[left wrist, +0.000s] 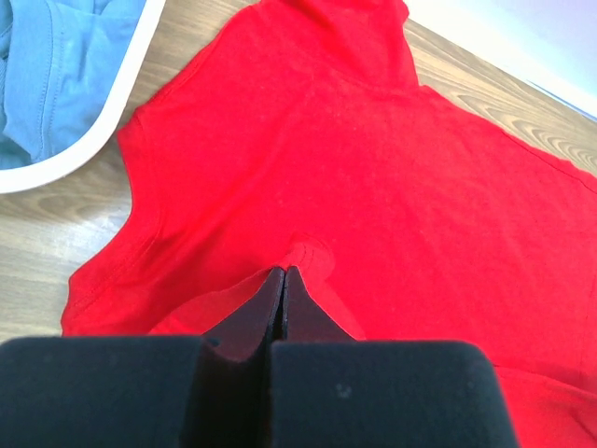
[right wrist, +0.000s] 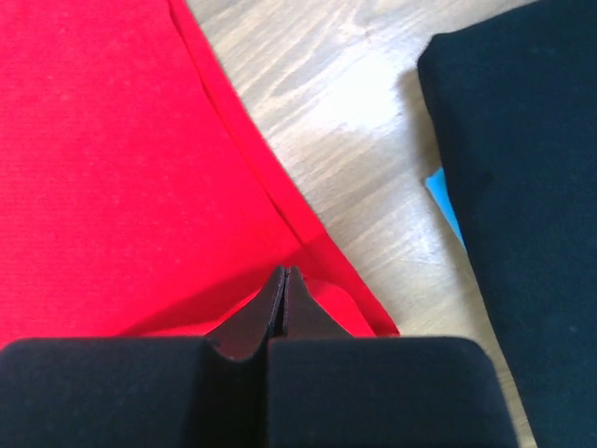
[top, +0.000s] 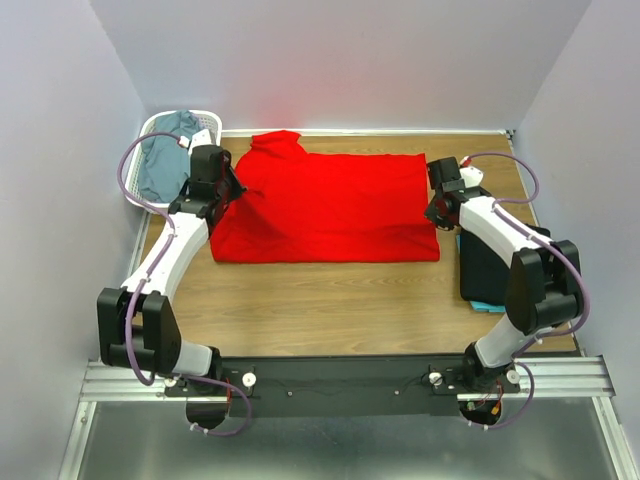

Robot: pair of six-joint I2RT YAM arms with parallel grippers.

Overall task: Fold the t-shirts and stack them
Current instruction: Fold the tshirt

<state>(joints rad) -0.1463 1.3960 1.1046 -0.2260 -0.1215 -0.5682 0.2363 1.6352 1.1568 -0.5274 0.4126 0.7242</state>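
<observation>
The red t-shirt's near fold (top: 322, 261) runs straight with the pinched cloth over the body (top: 268, 192), so my left gripper keeps gently moving it over until it is flat.
The red t-shirt (top: 330, 205) lies spread on the wooden table, a sleeve pointing to the far side. My left gripper (top: 238, 190) is shut at its left side, and the cloth (left wrist: 373, 168) puckers at the closed tips (left wrist: 284, 271). My right gripper (top: 435, 212) is shut on the shirt's right side, tips (right wrist: 285, 271) pinching the edge. A folded black t-shirt (top: 485, 265) lies at the right on a teal one (top: 487, 306); both also show in the right wrist view, the black (right wrist: 532, 187) and the teal (right wrist: 443, 201). The grey-blue t-shirt (top: 165, 160) lies in the basket.
The white lattice basket (top: 150, 125) stands at the far left corner, its rim (left wrist: 93, 131) close to the red shirt's left edge. Grey walls enclose the table on three sides. Bare wood shows in front of the red shirt.
</observation>
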